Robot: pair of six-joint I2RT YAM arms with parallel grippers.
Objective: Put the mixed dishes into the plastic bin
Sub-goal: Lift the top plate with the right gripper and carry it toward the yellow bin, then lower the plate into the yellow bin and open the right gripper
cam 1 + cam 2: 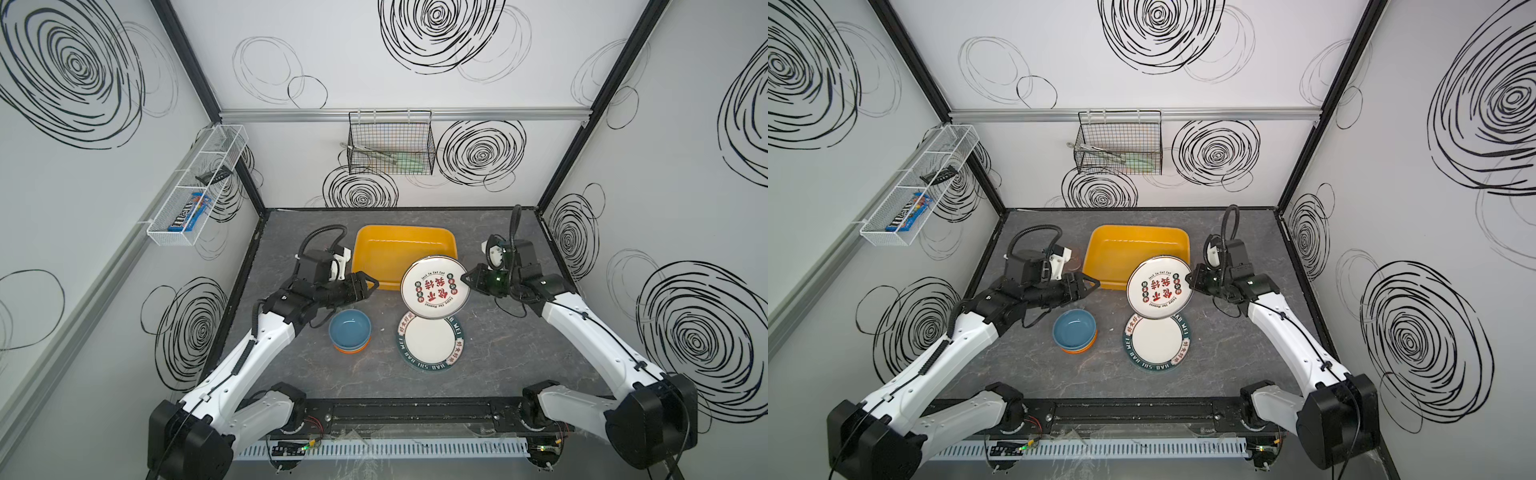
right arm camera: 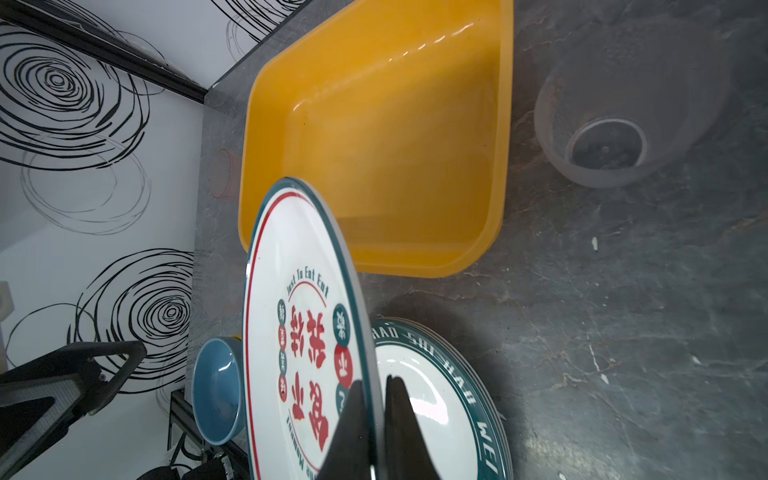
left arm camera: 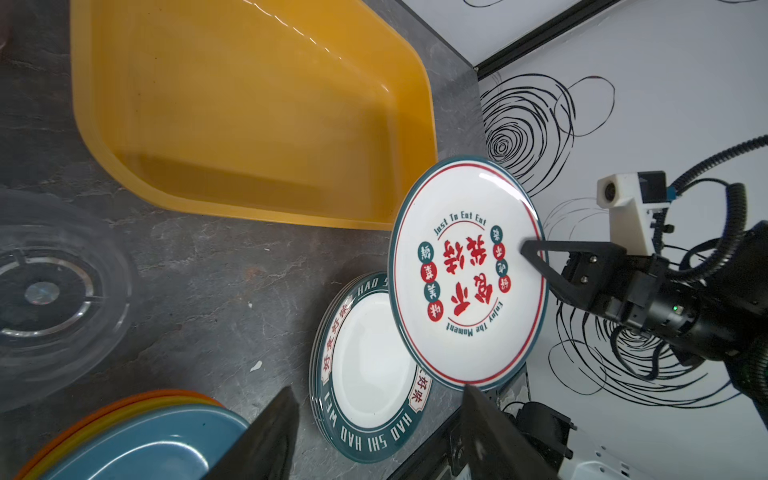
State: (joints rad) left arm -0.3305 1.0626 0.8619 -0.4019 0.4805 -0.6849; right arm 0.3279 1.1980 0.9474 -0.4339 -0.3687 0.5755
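My right gripper should keep carrying the white plate (image 1: 432, 288) in until it rests on the yellow plastic bin's bottom (image 1: 387, 254), because the plate faces up and the bin's bottom is clear.
My right gripper (image 1: 464, 277) (image 2: 374, 380) is shut on the rim of a white plate (image 1: 432, 289) (image 3: 465, 274) with red characters. It holds the plate tilted in the air over the near right corner of the yellow plastic bin (image 1: 395, 253) (image 2: 395, 145). A stack of green-rimmed plates (image 1: 430, 340) (image 3: 365, 365) lies on the table just below. To their left, a blue bowl (image 1: 350, 328) (image 2: 216, 386) sits on orange bowls. My left gripper (image 1: 372, 286) (image 3: 379, 390) hangs open and holds nothing, between the bowls and the bin's near left corner.
A clear cup (image 3: 50, 291), a frosted cup (image 2: 615, 137) and a pink cup (image 2: 224, 174) stand on the table beside the bin. A black wire basket (image 1: 390, 145) hangs on the back wall. On the left wall is a white mesh shelf (image 1: 195, 187).
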